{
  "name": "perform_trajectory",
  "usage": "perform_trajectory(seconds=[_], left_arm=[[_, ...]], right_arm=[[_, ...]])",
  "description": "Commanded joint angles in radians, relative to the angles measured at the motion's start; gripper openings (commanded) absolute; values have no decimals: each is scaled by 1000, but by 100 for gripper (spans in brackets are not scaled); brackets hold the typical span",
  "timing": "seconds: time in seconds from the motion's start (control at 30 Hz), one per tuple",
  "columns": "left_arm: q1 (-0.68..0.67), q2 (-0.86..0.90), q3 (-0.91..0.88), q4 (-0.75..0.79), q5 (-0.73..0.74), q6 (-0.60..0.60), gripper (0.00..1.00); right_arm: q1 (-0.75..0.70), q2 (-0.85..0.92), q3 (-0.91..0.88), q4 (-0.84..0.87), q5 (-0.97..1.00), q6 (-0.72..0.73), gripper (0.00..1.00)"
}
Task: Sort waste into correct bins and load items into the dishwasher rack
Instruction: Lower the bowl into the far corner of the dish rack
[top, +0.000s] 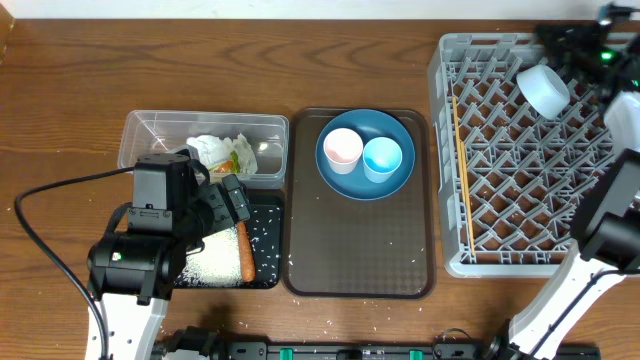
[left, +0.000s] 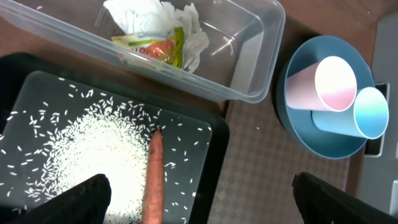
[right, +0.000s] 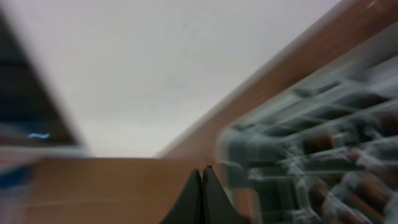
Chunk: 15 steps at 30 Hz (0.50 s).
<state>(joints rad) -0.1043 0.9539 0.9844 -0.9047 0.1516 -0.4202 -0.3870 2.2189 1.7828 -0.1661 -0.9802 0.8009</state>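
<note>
The white bowl (top: 543, 92) is leaning at a tilt in the grey rack. My right gripper should come back closed against the bowl's base (top: 558, 89) and gently push the bowl into the rack's pegs.
My left gripper (top: 225, 205) (left: 205, 205) is open and empty above the black tray (top: 265, 215) (left: 211, 124), which holds loose rice (top: 215, 260) (left: 93, 143) and an orange carrot piece (top: 246, 252) (left: 153, 180). Crumpled white paper with a green-yellow wrapper (top: 225, 152) (left: 155, 25) lies in the clear tub (top: 150, 130) (left: 261, 37). The blue plate (top: 395, 135) (left: 323, 140) carries the pink cup (top: 342, 150) (left: 323, 84) and light-blue cup (top: 382, 158) (left: 370, 112). The grey rack (top: 520, 200) (right: 311, 149) holds the chopsticks (top: 461, 170) and the tilted white bowl (top: 543, 88). My right gripper (top: 570, 48) (right: 203, 177) is shut and empty at the rack's far edge.
The brown serving tray (top: 360, 250) (left: 261, 174) sits between the black tray and the rack, with the plate on its far half. A black cable (top: 40, 200) loops from my left arm above the table at the left. A few rice grains lie on the serving tray.
</note>
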Motion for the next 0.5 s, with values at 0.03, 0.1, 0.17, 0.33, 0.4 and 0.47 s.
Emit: perform_trajectory(seconds=[0.03, 0.1, 0.17, 0.33, 0.4, 0.47], left_arm=[[6, 0, 15, 0, 5, 8, 96], [6, 0, 15, 0, 5, 9, 96], [6, 0, 15, 0, 5, 9, 96], [6, 0, 15, 0, 5, 8, 96], [6, 0, 15, 0, 5, 9, 96], [6, 0, 14, 0, 5, 9, 96]], right_arm=[[51, -1, 187, -320, 394, -552, 1], [69, -1, 268, -442, 505, -635, 1], [80, -1, 350, -547, 586, -682, 1], [69, -1, 429, -719, 729, -710, 1], [58, 0, 426, -760, 768, -709, 1], [44, 1, 419, -781, 780, -709, 1]])
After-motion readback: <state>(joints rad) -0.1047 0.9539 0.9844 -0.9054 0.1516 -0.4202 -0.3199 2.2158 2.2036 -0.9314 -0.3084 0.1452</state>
